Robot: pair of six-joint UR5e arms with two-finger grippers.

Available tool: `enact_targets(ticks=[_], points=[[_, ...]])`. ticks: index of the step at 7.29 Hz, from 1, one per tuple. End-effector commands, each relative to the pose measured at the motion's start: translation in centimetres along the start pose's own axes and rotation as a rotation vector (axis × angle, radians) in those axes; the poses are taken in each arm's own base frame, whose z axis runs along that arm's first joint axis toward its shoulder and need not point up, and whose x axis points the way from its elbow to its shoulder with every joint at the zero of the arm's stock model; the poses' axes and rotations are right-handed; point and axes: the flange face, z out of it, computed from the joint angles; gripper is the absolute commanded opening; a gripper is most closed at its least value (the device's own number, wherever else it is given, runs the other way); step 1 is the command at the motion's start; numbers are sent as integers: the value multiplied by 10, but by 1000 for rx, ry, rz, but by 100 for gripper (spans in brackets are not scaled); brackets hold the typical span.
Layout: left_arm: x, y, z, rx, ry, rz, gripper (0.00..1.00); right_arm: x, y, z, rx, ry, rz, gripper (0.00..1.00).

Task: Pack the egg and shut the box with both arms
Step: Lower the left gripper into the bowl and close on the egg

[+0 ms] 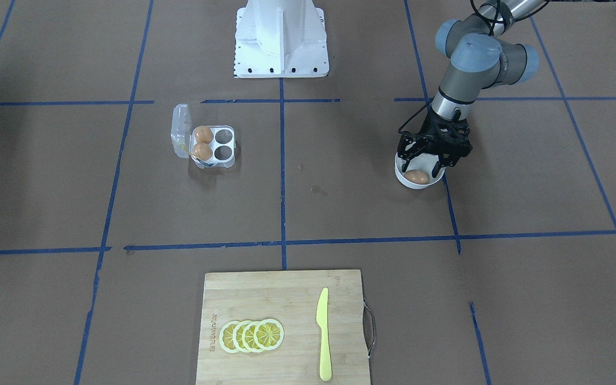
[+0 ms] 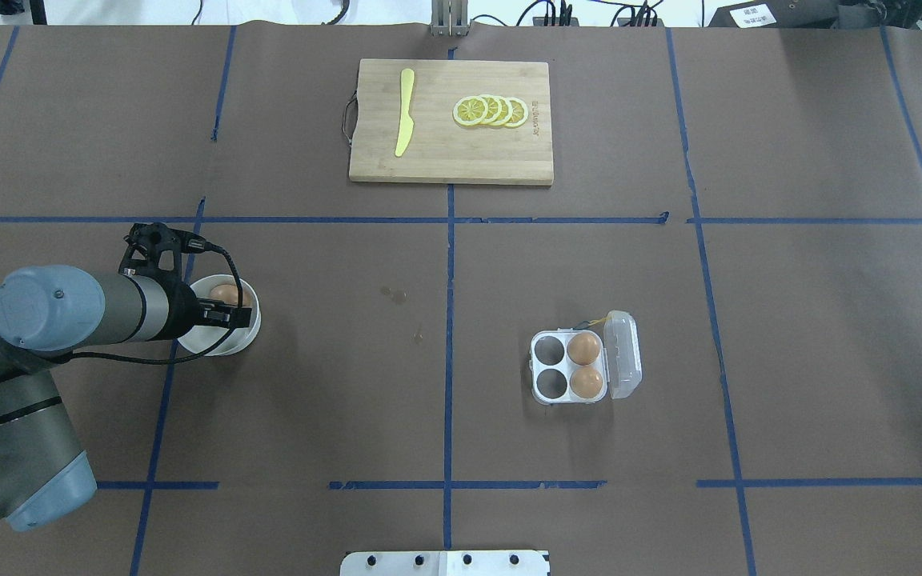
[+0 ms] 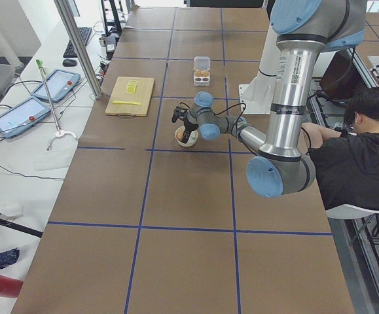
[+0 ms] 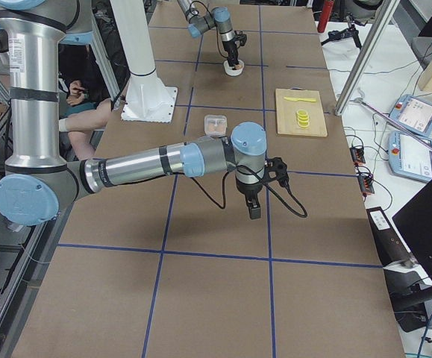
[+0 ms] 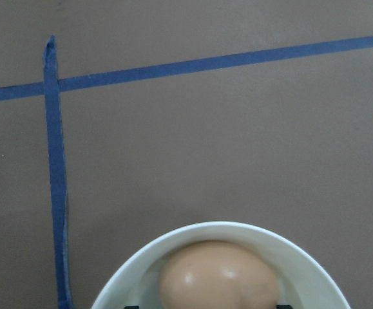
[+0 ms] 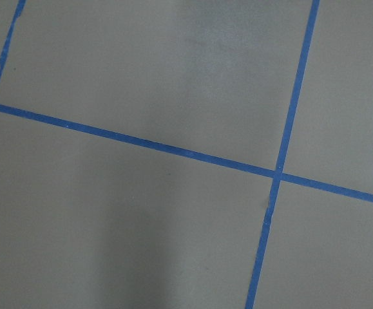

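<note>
I expect the egg (image 1: 416, 176) to roll and tip into an empty cell when I let go of it over the clear box, because it lies on its rounded side (image 1: 418, 179).
The egg (image 1: 416, 177) lies in a white bowl (image 1: 408, 184) on the robot's left side; it also shows in the overhead view (image 2: 225, 294) and the left wrist view (image 5: 218, 277). My left gripper (image 1: 421, 170) hangs over the bowl, open, with its fingers down on either side of the egg. The clear box (image 1: 216, 160) stands open with its lid (image 1: 179, 131) folded back. It holds two eggs (image 2: 583, 348) in the cells beside the lid; the other two cells are bare. My right gripper (image 4: 254, 211) shows only in the exterior right view, above bare table; I cannot tell whether it is open or shut.
A bamboo cutting board (image 2: 429, 164) with lemon slices (image 2: 491, 111) and a yellow knife (image 2: 404, 122) lies at the far side. The white pedestal (image 1: 281, 40) stands at the robot's base. Blue tape lines cross the brown table.
</note>
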Motion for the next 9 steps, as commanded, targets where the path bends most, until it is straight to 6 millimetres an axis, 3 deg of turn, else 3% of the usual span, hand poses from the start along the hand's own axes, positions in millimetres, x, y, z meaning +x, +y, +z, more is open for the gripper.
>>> enact_targets(ticks=[1, 9], points=[[6, -4, 0, 5, 8, 3, 84, 1, 1, -2, 4, 1, 2, 100], [8, -7, 7, 14, -3, 13, 84, 5, 1, -5, 10, 5, 11, 100]])
